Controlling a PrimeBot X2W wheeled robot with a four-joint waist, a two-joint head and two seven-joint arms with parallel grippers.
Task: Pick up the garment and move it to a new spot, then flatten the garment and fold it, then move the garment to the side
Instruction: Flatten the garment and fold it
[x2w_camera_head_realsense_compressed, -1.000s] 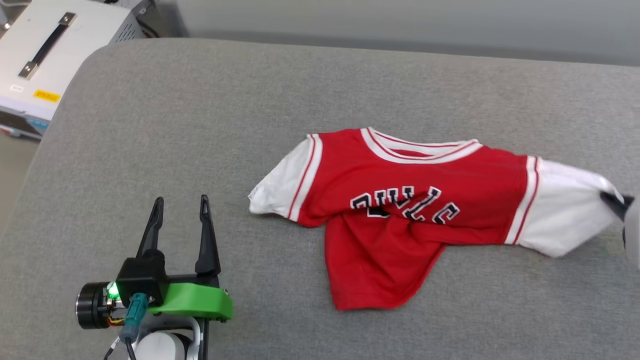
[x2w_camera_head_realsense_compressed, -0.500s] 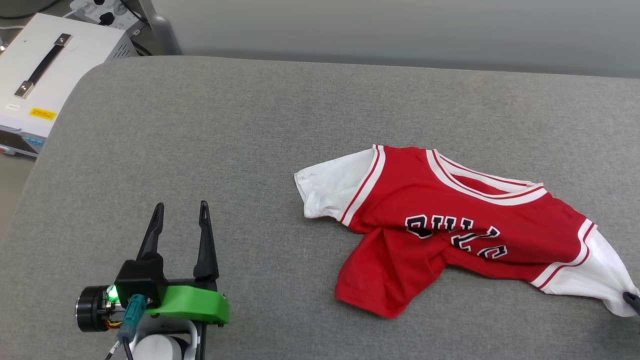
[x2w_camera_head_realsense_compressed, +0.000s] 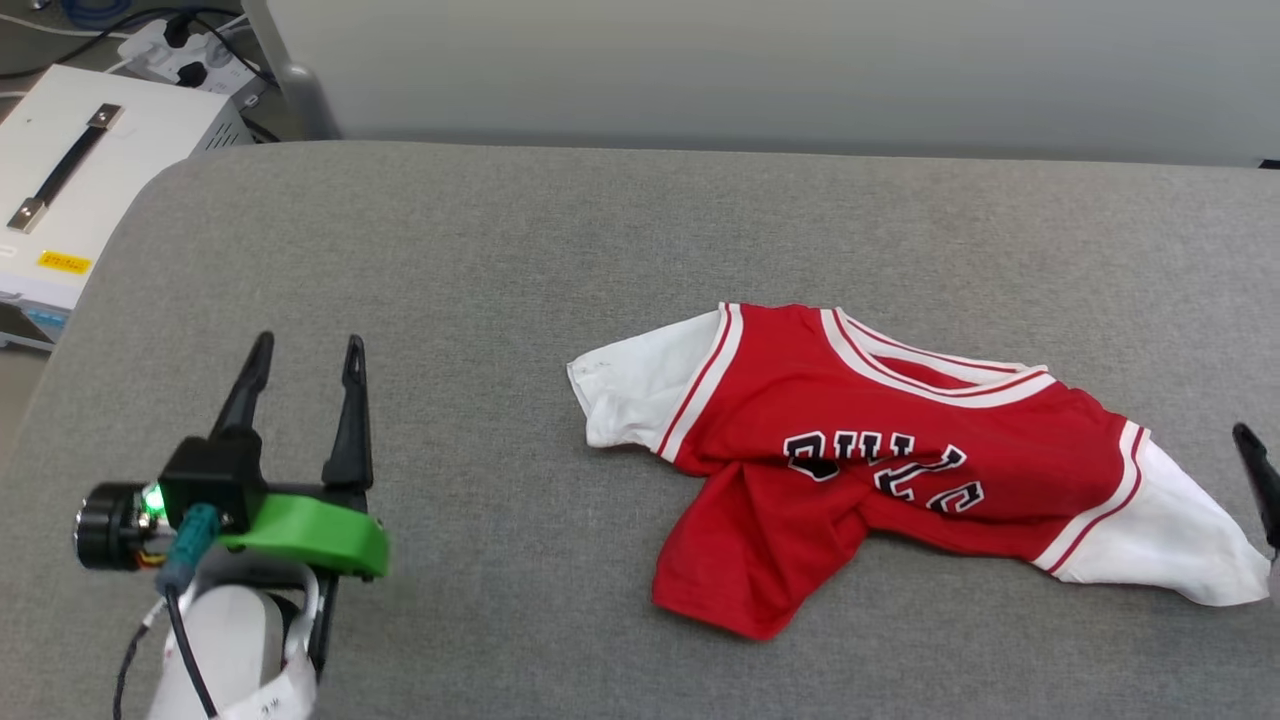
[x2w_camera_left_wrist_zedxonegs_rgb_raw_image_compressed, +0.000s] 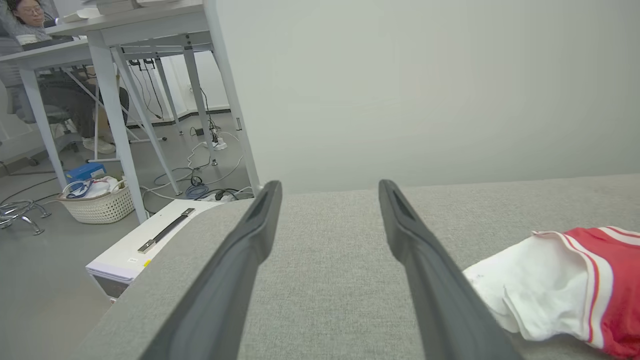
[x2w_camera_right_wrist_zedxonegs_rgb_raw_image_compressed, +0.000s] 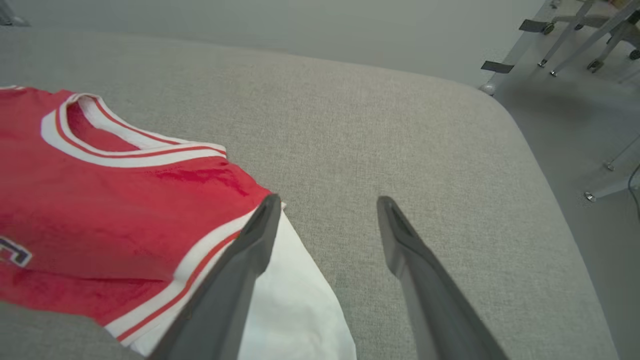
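Observation:
The garment (x2w_camera_head_realsense_compressed: 780, 384) will open out into a longer red body when I lift and spread it, since the black lettering breaks off at the bunched folds (x2w_camera_head_realsense_compressed: 840, 482).
The garment (x2w_camera_head_realsense_compressed: 880, 470), a red jersey with white sleeves and black lettering, lies crumpled on the grey cushioned surface (x2w_camera_head_realsense_compressed: 500, 260), its lower body bunched toward me. My left gripper (x2w_camera_head_realsense_compressed: 308, 345) stands open and holds nothing, well to the left of the garment; in the left wrist view the gripper (x2w_camera_left_wrist_zedxonegs_rgb_raw_image_compressed: 330, 187) points past the white left sleeve (x2w_camera_left_wrist_zedxonegs_rgb_raw_image_compressed: 530, 295). My right gripper (x2w_camera_right_wrist_zedxonegs_rgb_raw_image_compressed: 328, 200) is open with nothing between its fingers, one of them over the white right sleeve (x2w_camera_right_wrist_zedxonegs_rgb_raw_image_compressed: 295, 310). One right fingertip (x2w_camera_head_realsense_compressed: 1258, 475) shows just beyond that sleeve.
A white box with a black handle (x2w_camera_head_realsense_compressed: 70, 190) sits beside the surface's left end, with a power strip and cables (x2w_camera_head_realsense_compressed: 190, 50) behind it. Desk legs, a wicker basket (x2w_camera_left_wrist_zedxonegs_rgb_raw_image_compressed: 100, 205) and a seated person (x2w_camera_left_wrist_zedxonegs_rgb_raw_image_compressed: 25, 20) are further left. The surface's right edge (x2w_camera_right_wrist_zedxonegs_rgb_raw_image_compressed: 530, 150) drops to the floor.
My right gripper has opened and let go of the white right sleeve, which now rests on the surface. The head camera has shifted. My left gripper has moved slightly forward and left.

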